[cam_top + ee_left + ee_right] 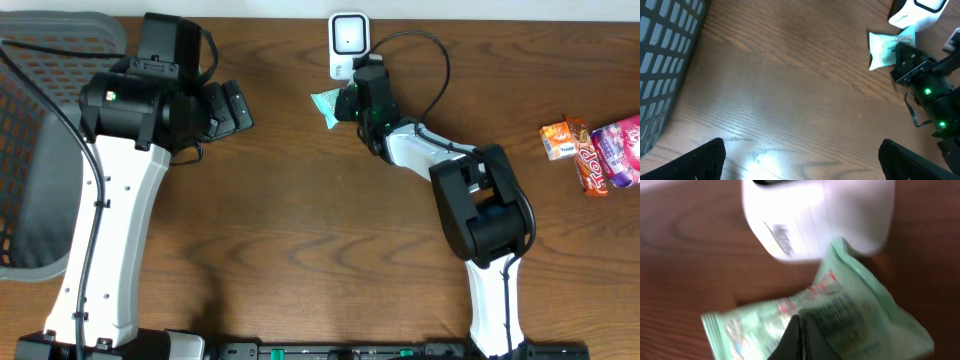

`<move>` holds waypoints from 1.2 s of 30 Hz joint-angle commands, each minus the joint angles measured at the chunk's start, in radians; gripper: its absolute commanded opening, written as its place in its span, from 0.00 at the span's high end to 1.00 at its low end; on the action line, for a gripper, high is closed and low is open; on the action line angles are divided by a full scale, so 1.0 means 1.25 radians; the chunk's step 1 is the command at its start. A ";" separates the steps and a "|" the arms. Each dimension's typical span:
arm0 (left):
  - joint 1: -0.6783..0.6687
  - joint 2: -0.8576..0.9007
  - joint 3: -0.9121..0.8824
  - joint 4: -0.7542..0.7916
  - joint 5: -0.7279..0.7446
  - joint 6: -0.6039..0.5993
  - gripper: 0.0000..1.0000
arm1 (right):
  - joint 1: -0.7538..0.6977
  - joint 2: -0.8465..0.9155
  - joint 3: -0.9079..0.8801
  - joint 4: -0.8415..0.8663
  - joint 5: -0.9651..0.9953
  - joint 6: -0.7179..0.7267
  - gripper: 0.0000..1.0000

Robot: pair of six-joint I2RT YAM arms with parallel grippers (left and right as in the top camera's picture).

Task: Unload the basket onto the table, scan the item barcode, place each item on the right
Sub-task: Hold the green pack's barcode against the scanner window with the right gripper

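My right gripper needs to rise, reach the packet's far edge point(777, 301) and pull the packet clear, since the snack packet's corner point(841, 250) lies against the white barcode scanner.
The item is a pale green snack packet point(326, 103) lying just below the white barcode scanner point(347, 42) at the back of the table. My right gripper point(348, 103) is at the packet's right side. In the right wrist view its fingers point(802, 327) are pressed together with nothing between them, the packet lying loose beneath, and the scanner point(815, 215) stands close behind, blurred. My left gripper point(232, 108) hovers to the left, open wide, with only bare wood between its fingertips point(802, 157). The left wrist view shows the packet point(885, 47) and scanner point(915, 12) at its top right.
A grey mesh basket point(40, 150) fills the table's left edge and also appears in the left wrist view point(665, 60). Several colourful snack packs point(590, 150) lie at the far right.
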 commanded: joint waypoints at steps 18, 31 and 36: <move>0.003 0.006 0.002 0.000 -0.013 0.005 0.02 | 0.014 -0.180 0.003 -0.416 -0.023 -0.075 0.99; 0.003 0.006 0.002 0.000 -0.013 0.005 0.02 | 0.016 -0.120 0.003 0.043 -0.012 -0.075 0.99; 0.003 0.006 0.002 0.000 -0.013 0.005 0.02 | 0.015 -0.042 0.011 0.106 -0.013 -0.014 0.99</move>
